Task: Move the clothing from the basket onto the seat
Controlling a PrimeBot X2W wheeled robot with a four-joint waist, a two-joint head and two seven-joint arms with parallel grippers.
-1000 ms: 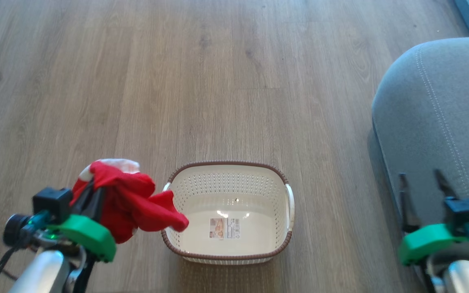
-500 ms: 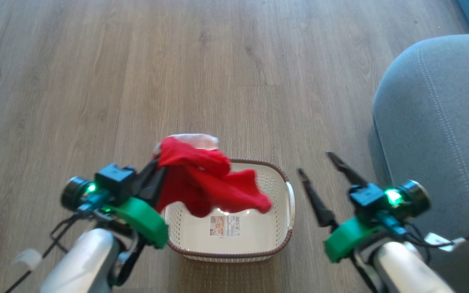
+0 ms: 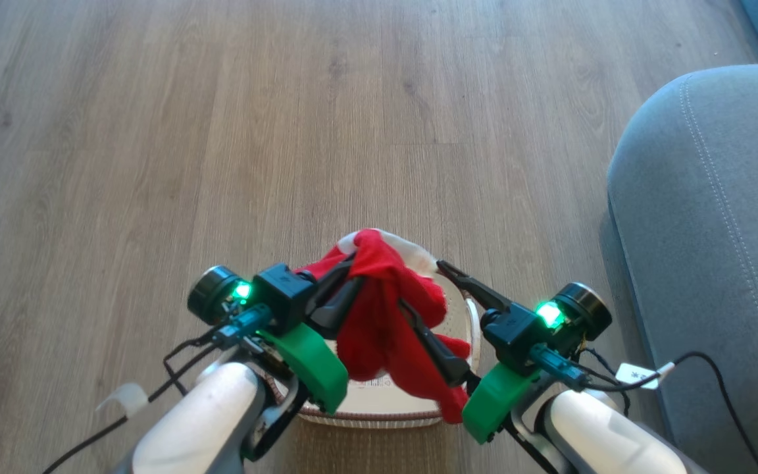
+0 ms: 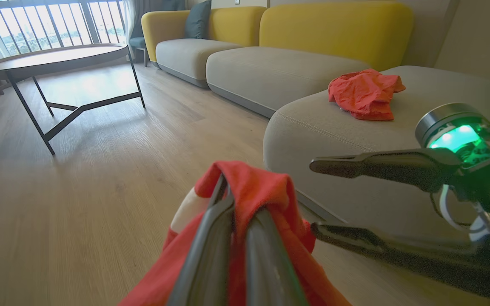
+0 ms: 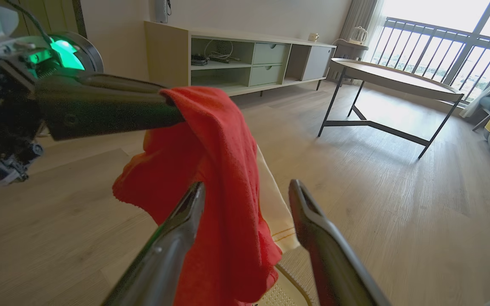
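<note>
My gripper will carry the hanging red clothing to the seat, and I should expect an empty basket [image 3: 376, 420] then, because cream bottom [image 3: 390, 399] shows around the red clothing.
My left gripper [image 3: 351, 280] is shut on a piece of red clothing [image 3: 385, 316] with a white patch, held above the basket. The garment hangs from the shut fingers [image 4: 228, 221] in the left wrist view. My right gripper [image 3: 422, 284] is open, and its two fingers [image 5: 185, 221] stand on either side of the hanging cloth [image 5: 219, 170]. The cream basket [image 3: 379, 411] lies mostly hidden under the arms and the cloth; its brown rim and one white handle show. The grey seat [image 3: 714, 230] is at the right. Another red garment [image 4: 364, 93] lies on the seat [image 4: 313, 127].
Wooden floor surrounds the basket. A round coffee table on dark legs [image 4: 49, 59] stands further out, with a yellow-backed sofa [image 4: 270, 34] to the right of it. A low cabinet [image 5: 249, 59] runs along the wall. A cable trails from the right wrist [image 3: 682, 368].
Both arms have swung inward over the basket. The left gripper carried the red garment to the right, and the open right gripper came left until its fingers straddle the hanging cloth.
</note>
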